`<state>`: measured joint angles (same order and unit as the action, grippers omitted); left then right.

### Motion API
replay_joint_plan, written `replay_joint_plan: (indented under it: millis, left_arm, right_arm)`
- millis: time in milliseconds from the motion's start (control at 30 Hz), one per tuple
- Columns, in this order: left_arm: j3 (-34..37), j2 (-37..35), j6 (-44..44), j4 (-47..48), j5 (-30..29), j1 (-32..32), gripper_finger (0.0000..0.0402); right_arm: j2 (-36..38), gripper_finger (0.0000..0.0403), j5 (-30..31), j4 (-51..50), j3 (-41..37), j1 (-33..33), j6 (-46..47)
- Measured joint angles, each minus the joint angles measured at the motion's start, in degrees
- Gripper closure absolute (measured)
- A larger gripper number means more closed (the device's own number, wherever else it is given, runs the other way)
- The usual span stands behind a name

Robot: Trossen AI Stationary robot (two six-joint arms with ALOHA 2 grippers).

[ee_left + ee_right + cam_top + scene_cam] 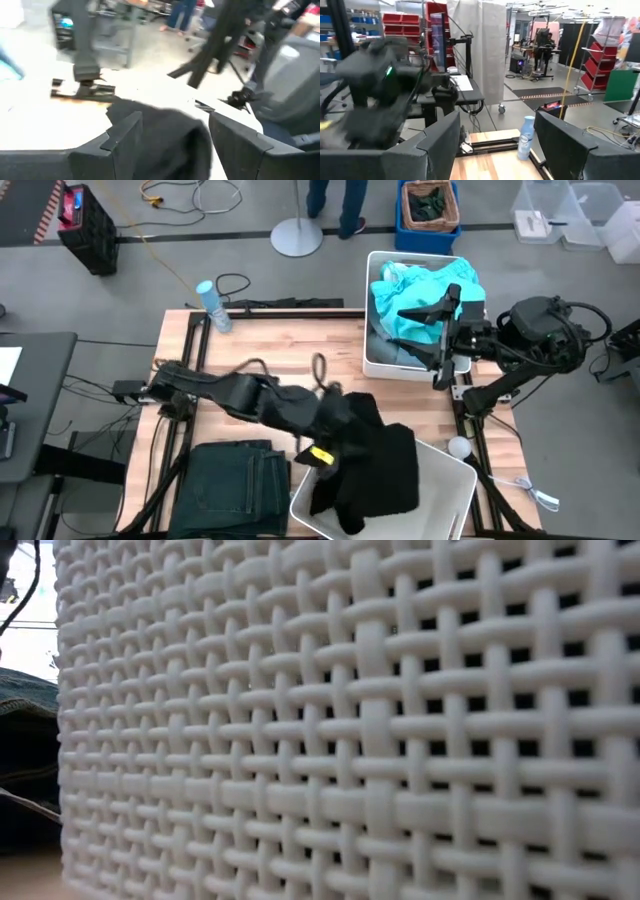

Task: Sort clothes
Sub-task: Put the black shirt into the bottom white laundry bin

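Observation:
The black top (385,470) is still hanging over the rim of the near white bin, so the robot's left gripper should go on moving, open, to the overhanging cloth (362,410) until its fingers close there.
The black top (372,465) lies draped over the far-left rim of the near white woven bin (452,480) and partly inside it. My left gripper (338,418) is open just over the top's far-left part; the cloth shows between its fingers in the left wrist view (165,145). The dark greenish-black jeans (235,480) lie folded flat on the table's near left, and also show in the low view (25,740). The turquoise top (425,295) lies on the pale blue denim piece (392,352) in the far white bin (372,365). My right gripper (420,348) is open and empty above that bin. My left gripper's open fingers (122,137) stand on either side of a hump of the black top (165,145), coming from the table's left. I cannot tell whether they touch the cloth.
A water bottle (212,305) stands at the table's far left corner. A loose cable (320,368) lies on the floor beyond the table's far edge. The near bin's wall (350,720) fills the low view. A person's legs (335,200) and a blue crate (430,205) are on the floor beyond the far edge.

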<state>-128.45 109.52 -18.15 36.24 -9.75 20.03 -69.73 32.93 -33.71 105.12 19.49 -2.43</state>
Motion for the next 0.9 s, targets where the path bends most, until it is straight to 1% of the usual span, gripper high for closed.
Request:
replay_joint_plan:
  millis: [67, 167, 233, 300, 333, 400, 467, 567, 700, 800, 900]
  left_arm:
    - [-2.42, -0.51, -0.95, 4.76, -1.53, 0.8, 0.0175]
    - [-5.18, -0.39, -2.09, 14.95, -3.56, 2.57, 0.0176]
    - [-5.73, -0.08, -3.83, 21.43, -7.58, 3.65, 0.0176]
    - [-6.21, -0.03, -7.4, 26.92, -13.52, 4.44, 0.0176]
    - [-6.29, -0.3, -8.54, 28.94, -14.89, 4.61, 0.0176]
    - [-6.55, -0.68, -10.09, 32.14, -15.45, 4.6, 0.0176]
    - [-6.15, -0.62, -11.15, 36.13, -13.72, 4.05, 0.0176]
    - [-2.97, 0.1, -12.69, 38.56, -7.15, 2.6, 0.0176]
    - [1.46, 0.08, -10.6, 34.85, -0.68, 2.46, 0.0176]
    - [3.86, -0.18, -10.39, 35.46, 0.78, 3.37, 0.0176]
    - [5.35, 0.13, -9.52, 35.59, 0.67, 3.87, 0.0176]
  right_arm:
    - [0.0, 0.0126, -0.03, -0.1, 0.0, 0.11, 0.0]
    - [0.02, 0.0126, -0.02, -0.14, 0.0, 0.08, 0.29]
    - [0.0, 0.0126, 0.0, -0.17, 0.0, 0.07, 0.98]
    - [0.0, 0.0126, 0.0, -0.24, 0.0, 0.08, 1.73]
    - [0.0, 0.0126, 0.0, -0.24, 0.0, 0.09, 2.33]
    - [0.02, 0.0126, 0.0, -0.22, 0.0, 0.09, 3.66]
    - [0.02, 0.0126, 0.0, -0.22, 0.0, 0.07, 4.66]
    - [-0.36, 0.0126, 0.02, -0.11, 0.0, -0.03, 6.14]
    - [-1.34, 0.0126, 0.01, -0.35, 0.0, -0.13, 6.66]
    - [-2.17, 0.0126, 0.04, -0.18, 0.0, -0.44, 7.94]
    - [-3.29, 0.0126, 0.05, -0.08, 0.0, -0.44, 9.67]
